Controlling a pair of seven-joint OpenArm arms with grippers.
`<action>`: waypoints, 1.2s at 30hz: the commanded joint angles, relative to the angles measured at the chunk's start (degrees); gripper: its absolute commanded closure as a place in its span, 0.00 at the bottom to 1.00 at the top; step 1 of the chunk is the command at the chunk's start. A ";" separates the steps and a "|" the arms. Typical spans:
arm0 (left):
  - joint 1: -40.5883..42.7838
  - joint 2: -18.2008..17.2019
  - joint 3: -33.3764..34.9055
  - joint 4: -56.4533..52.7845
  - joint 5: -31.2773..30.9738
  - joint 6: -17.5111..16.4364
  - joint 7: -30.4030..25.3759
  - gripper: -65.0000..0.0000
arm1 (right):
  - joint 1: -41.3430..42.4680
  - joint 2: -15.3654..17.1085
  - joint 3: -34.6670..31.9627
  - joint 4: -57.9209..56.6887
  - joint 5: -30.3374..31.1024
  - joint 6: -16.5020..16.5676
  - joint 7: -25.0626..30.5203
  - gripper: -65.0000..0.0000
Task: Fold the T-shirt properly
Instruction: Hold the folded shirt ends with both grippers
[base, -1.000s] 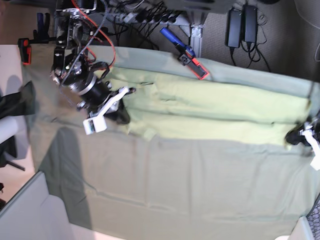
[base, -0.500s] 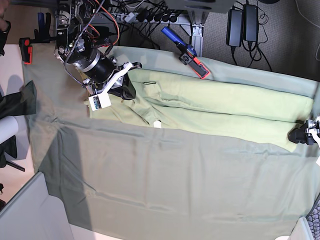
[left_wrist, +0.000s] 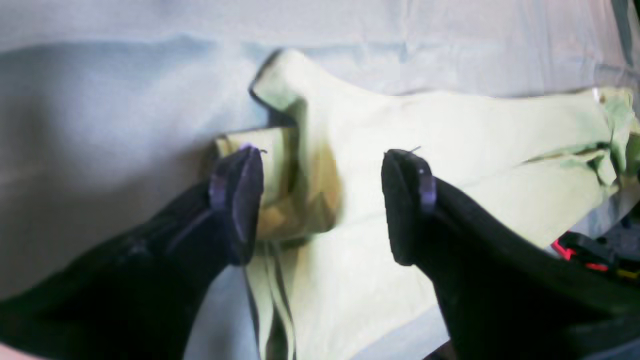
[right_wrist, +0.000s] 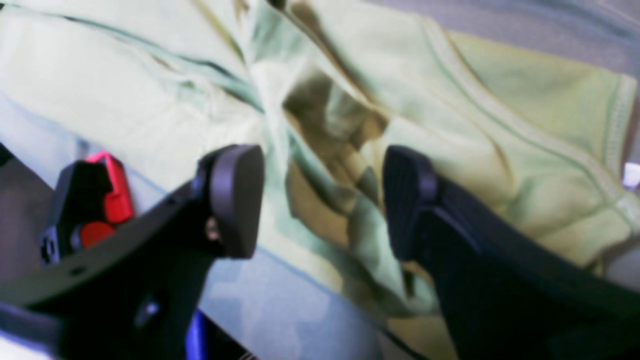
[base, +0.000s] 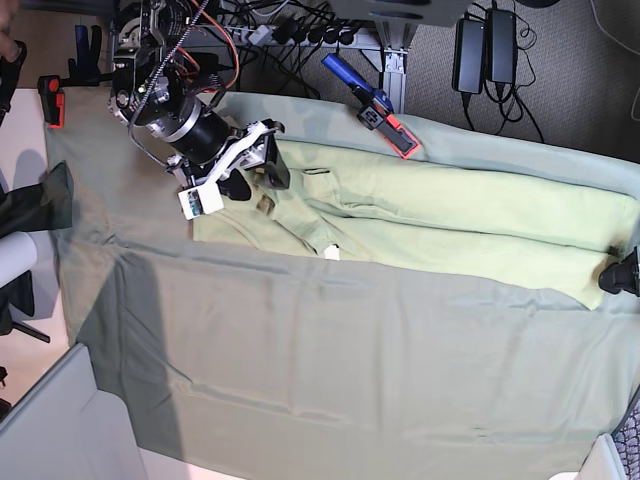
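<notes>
The crumpled fold (left_wrist: 315, 207) at the T-shirt's far corner is under my left gripper. Next, the gripper moves back to the layered end edge (left_wrist: 279, 297) and pinches there before it pulls.
The light yellow-green T-shirt (base: 430, 220) lies as a long folded strip across the far half of the grey-green table cloth (base: 350, 370), its white neck tag (base: 331, 252) at the near edge. My right gripper (base: 255, 178) hovers open over the shirt's left end; in the right wrist view (right_wrist: 322, 200) bunched collar fabric (right_wrist: 340, 130) lies between its spread fingers, not pinched. My left gripper (base: 620, 276) sits at the shirt's right end, mostly cut off by the frame. In the left wrist view (left_wrist: 322, 200) it stands open over a folded corner of the shirt (left_wrist: 450, 150).
A clamp with a red and black head and a blue handle (base: 385, 122) grips the cloth at the table's far edge, just behind the shirt. Power bricks (base: 485, 45) and cables lie beyond. A dark object (base: 35, 205) sits past the table's left edge.
Both grippers have opened and let go of the shirt. The shirt has settled flat as a strip. The right gripper shifted slightly right; the left gripper drew back toward the right edge.
</notes>
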 joint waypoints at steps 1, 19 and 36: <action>-1.11 -1.44 -0.48 0.79 -1.09 -0.91 -0.81 0.37 | 0.33 0.63 0.46 1.14 1.25 1.31 1.46 0.42; 8.74 1.51 -19.34 0.79 -1.73 -0.91 -1.31 0.37 | 0.31 0.63 0.46 1.14 1.29 1.31 1.49 0.42; 12.55 11.82 -28.76 0.72 -0.33 -0.91 -3.80 0.37 | 0.31 0.63 0.46 1.14 1.29 1.33 1.05 0.42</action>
